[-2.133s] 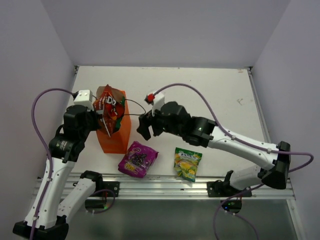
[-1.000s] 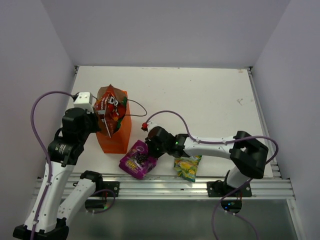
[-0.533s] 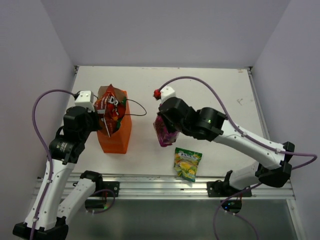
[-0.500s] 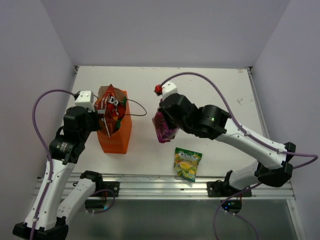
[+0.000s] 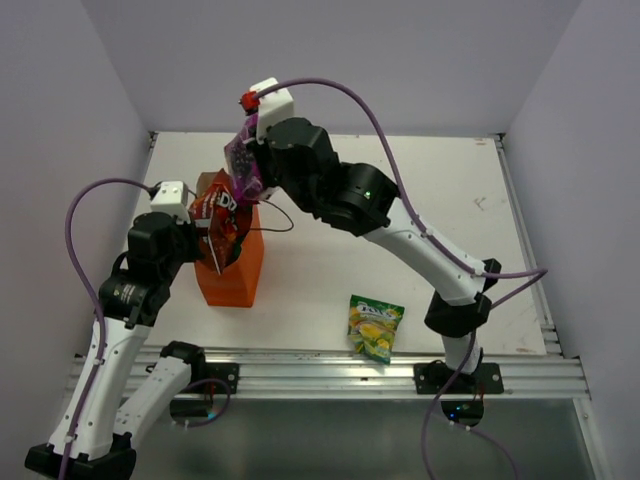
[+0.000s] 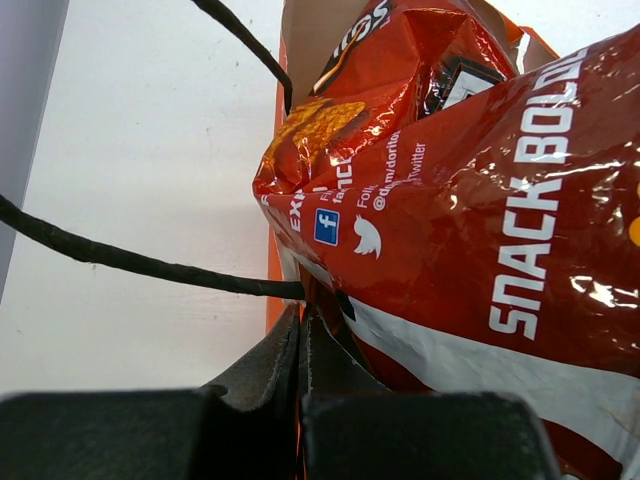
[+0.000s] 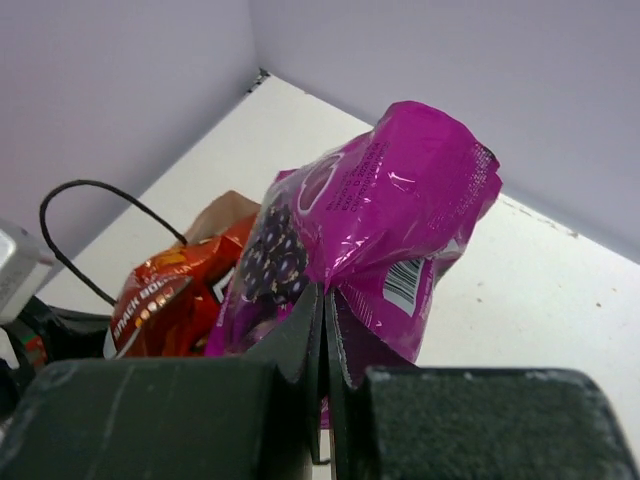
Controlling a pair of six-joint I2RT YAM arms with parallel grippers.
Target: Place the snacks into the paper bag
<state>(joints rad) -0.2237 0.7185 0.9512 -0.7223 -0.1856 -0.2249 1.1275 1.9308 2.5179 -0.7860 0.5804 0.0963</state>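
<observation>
My left gripper is holding the paper bag's rim, and the purple packet (image 5: 243,168) is up above it. My right gripper should keep going into the paper bag's opening (image 5: 238,215) and let go there.
The orange paper bag (image 5: 233,282) stands upright at the table's left, and a red Doritos bag (image 5: 218,216) sticks out of its mouth. My left gripper (image 5: 198,238) is shut on the bag's left rim (image 6: 272,300), just below a dark cord handle (image 6: 150,264), with the Doritos bag (image 6: 480,200) filling the view beside it. My right gripper (image 7: 325,300) is shut on the lower edge of the purple packet (image 7: 385,220). It holds the purple packet (image 5: 242,166) in the air just above the bag's far side. A yellow-green packet (image 5: 375,327) lies flat near the front edge.
The right arm (image 5: 400,225) reaches diagonally across the table from its base at the front right. The second cord handle (image 5: 275,215) loops out to the right of the bag. Grey walls close in the left, back and right sides.
My right gripper picked the purple packet up from the table front, lifted it, and carried it left and back to above the paper bag. The left arm stayed still.
</observation>
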